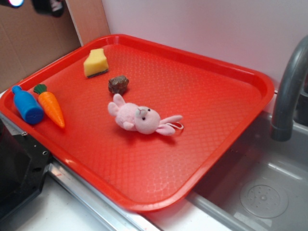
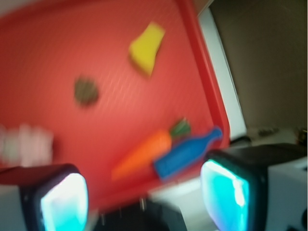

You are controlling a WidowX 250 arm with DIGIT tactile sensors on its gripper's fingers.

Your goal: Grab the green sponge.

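Observation:
My wide-open gripper should keep moving toward the sponge (image 1: 96,62) until my fingers are on both sides of it, because the sponge is clear of the brown lump (image 1: 118,84).
The sponge (image 1: 96,63) is a yellow wedge with a thin dark layer at its base, standing near the far left corner of the red tray (image 1: 226,103). In the blurred wrist view the sponge (image 2: 146,48) lies near the top, well ahead of my gripper (image 2: 144,199). The gripper is open and empty, its two pads (image 2: 65,202) wide apart, high above the tray's left edge. In the exterior view only the tips of the gripper's two jaws show at the top left, one with its pad glowing.
A brown lump (image 1: 118,84) lies just right of the sponge. A pink plush bunny (image 1: 142,118) lies mid-tray. An orange carrot (image 1: 51,107) and a blue bottle (image 1: 27,105) lie at the left edge. A grey faucet (image 1: 288,91) and sink are at the right.

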